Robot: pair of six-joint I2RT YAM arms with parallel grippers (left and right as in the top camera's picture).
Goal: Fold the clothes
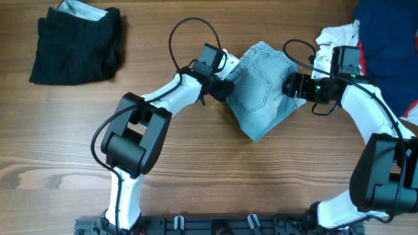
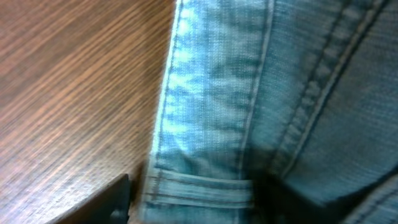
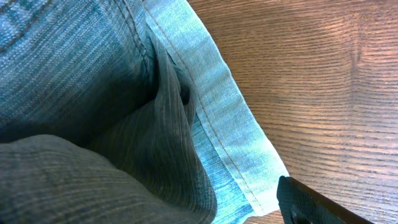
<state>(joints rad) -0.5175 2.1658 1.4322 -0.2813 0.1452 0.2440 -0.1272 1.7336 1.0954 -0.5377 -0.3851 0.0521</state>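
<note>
The denim shorts' waistband [image 2: 211, 93] has plain cloth and a belt loop [image 2: 199, 190] in sight, so the button front should be hidden underneath when I lift the shorts.
The light blue denim shorts [image 1: 264, 85] lie bunched in the middle of the table, back pocket facing up. My left gripper [image 1: 221, 88] is at their left edge. In the left wrist view the waistband and a belt loop [image 2: 199, 186] lie between its jaws. One dark finger [image 2: 115, 199] rests on the wood just clear of the cloth. My right gripper [image 1: 292, 85] is at the shorts' right edge. In its wrist view a hemmed leg [image 3: 230, 124] and a raised fold [image 3: 93, 174] fill the left part, with bare wood at the right. One finger [image 3: 311, 205] stands just beside the hem; the other is hidden.
A folded black garment [image 1: 77, 44] lies at the back left. A dark navy garment [image 1: 388, 39] and a white cloth [image 1: 336, 36] sit at the back right, close behind my right arm. Bare wood table [image 1: 215, 176] spreads in front of the shorts.
</note>
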